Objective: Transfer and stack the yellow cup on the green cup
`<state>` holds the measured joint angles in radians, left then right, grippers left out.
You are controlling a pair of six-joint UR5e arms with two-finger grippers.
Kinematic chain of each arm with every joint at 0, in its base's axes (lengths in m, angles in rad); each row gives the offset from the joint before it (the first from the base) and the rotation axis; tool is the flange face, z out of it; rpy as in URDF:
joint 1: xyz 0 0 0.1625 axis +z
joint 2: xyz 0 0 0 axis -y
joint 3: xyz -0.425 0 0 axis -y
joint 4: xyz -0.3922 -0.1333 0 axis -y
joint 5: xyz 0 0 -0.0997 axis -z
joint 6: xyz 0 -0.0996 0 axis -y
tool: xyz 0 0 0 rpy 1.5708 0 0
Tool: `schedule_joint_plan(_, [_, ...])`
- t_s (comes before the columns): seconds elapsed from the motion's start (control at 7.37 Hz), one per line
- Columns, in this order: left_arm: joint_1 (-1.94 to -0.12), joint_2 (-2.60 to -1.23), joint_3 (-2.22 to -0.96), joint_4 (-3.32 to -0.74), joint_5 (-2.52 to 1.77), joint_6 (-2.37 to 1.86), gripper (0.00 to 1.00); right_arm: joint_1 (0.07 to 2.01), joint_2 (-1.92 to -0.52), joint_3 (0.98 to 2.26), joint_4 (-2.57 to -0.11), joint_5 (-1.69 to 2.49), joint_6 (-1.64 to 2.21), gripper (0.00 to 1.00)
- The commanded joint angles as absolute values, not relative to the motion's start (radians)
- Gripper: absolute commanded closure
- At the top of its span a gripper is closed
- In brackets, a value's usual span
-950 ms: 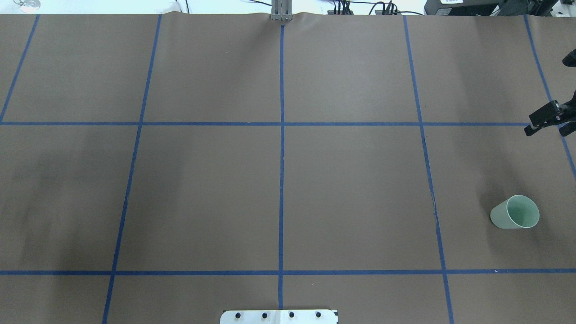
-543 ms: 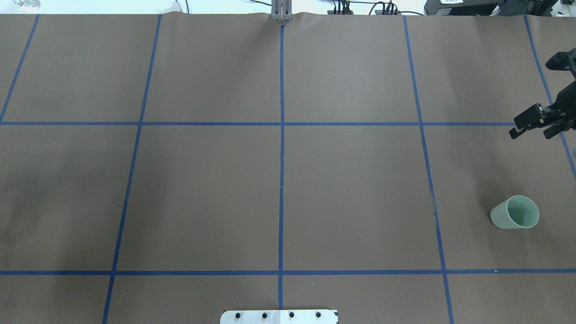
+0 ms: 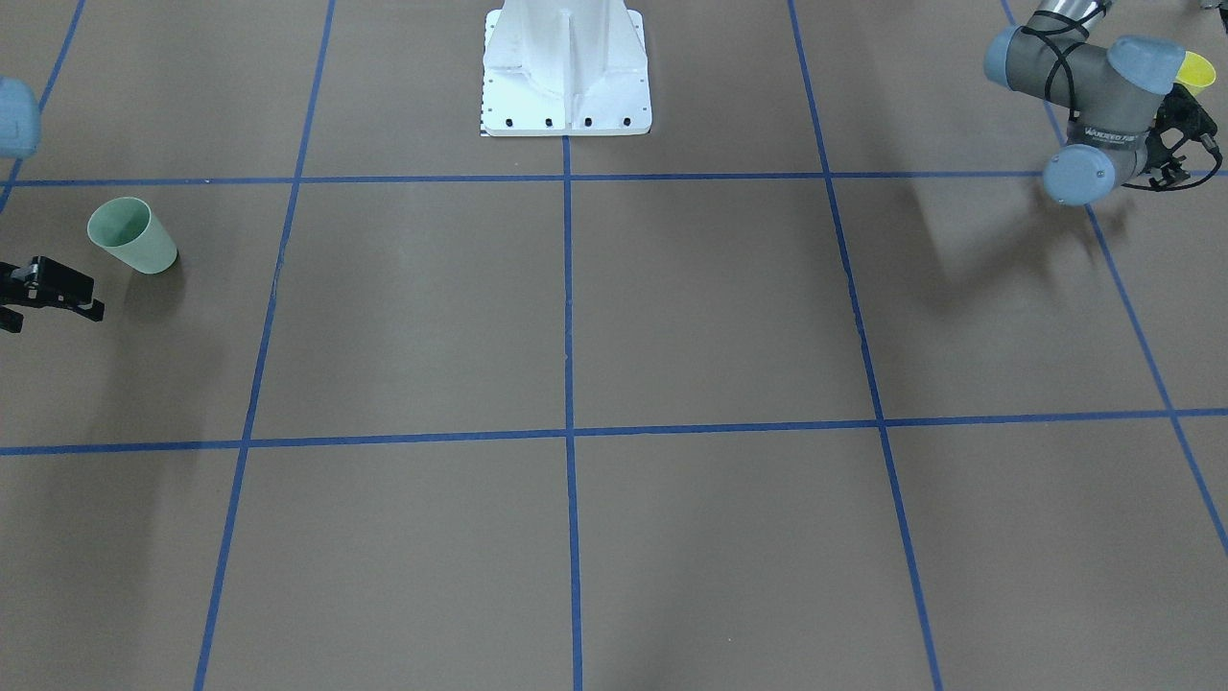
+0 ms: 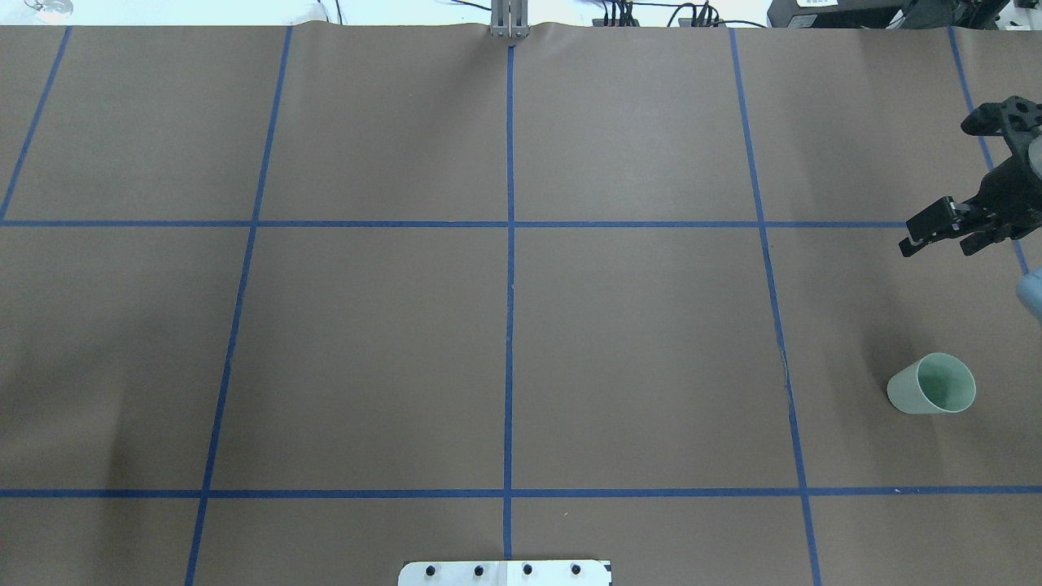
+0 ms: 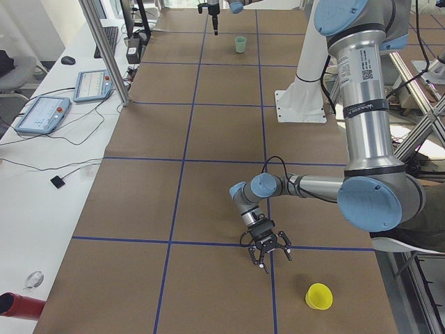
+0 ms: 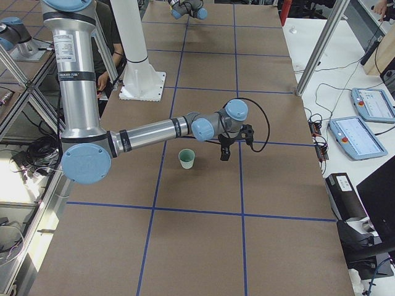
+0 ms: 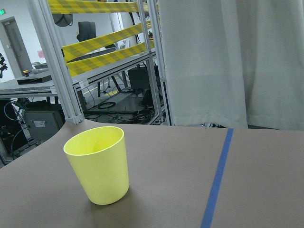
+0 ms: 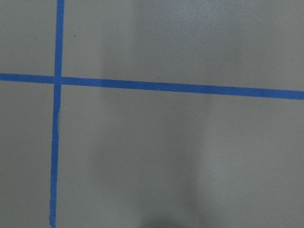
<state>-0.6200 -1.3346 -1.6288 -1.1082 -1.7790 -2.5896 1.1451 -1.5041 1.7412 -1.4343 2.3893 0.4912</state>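
I should expect the cup to be empty and to take my right gripper's finger inside, because the yellow cup's wide opening (image 7: 102, 167) shows clear inner wall (image 7: 96, 140).
The yellow cup (image 7: 97, 164) stands upright near the table's left end; it also shows in the exterior left view (image 5: 318, 296) and peeks out behind the left arm in the front view (image 3: 1195, 69). My left gripper (image 3: 1188, 152) hovers low a short way from it, fingers spread, empty. The green cup (image 4: 932, 384) stands upright at the right side, also seen in the front view (image 3: 131, 235). My right gripper (image 4: 936, 247) is open and empty, above the table beyond the green cup, apart from it.
Brown paper with blue tape grid lines (image 4: 510, 325) covers the table. The white robot base (image 3: 566, 67) stands at the near middle edge. Tablets (image 5: 42, 115) and a metal post (image 5: 104, 56) lie past the far edge. The table's rounded edge (image 7: 42, 137) runs just behind the yellow cup.
My right gripper has moved leftward, further in over the table from the right edge. The green cup has not moved.
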Motion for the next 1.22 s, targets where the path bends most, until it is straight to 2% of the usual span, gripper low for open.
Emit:
schedule_joint_plan(0.0, [-0.566, -1.331, -1.537, -1.135, -1.847, -2.628, 0.01, 1.137, -1.514, 1.755, -1.433, 2.385, 0.497, 0.01])
schedule_joint_plan(0.41, [-0.549, -1.325, -1.431, -1.187, -1.919, -2.632, 0.01, 1.131, -1.514, 1.755, -1.433, 2.384, 0.505, 0.01])
schedule_joint_plan(1.09, [-0.548, -1.284, -1.430, -1.196, -1.965, -2.680, 0.02, 1.124, -1.508, 1.763, -1.433, 2.390, 0.534, 0.01])
